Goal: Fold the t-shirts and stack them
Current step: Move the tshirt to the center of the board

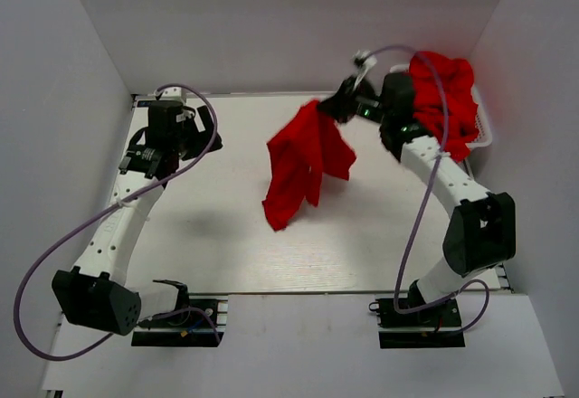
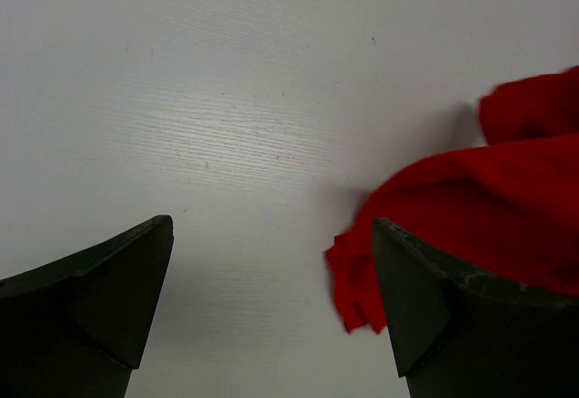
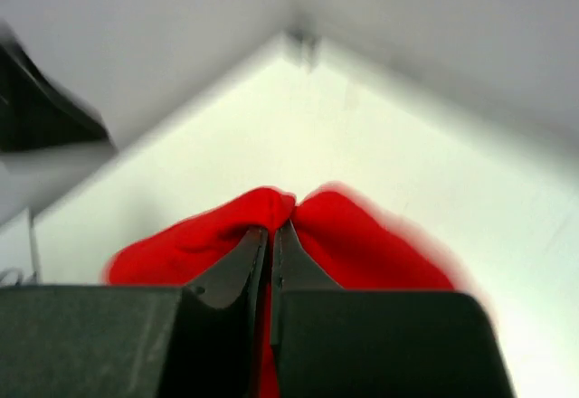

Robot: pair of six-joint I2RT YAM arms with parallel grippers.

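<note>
My fingers are holding the red t-shirt, which hangs crumpled from a fold in my right gripper, so I should put it down and grab its hanging end with my left gripper.
My right gripper is shut on a red t-shirt and holds it in the air over the back middle of the table, the cloth hanging crumpled towards the front left. In the right wrist view the shut fingertips pinch a fold of the shirt. More red t-shirts are heaped in the white mesh basket at the back right. My left gripper is open and empty over the table at the back left. In the left wrist view the hanging shirt shows on the right.
White walls enclose the table on the left, back and right. The white table top lies bare between the two arms. The right arm's purple cable loops over the basket side.
</note>
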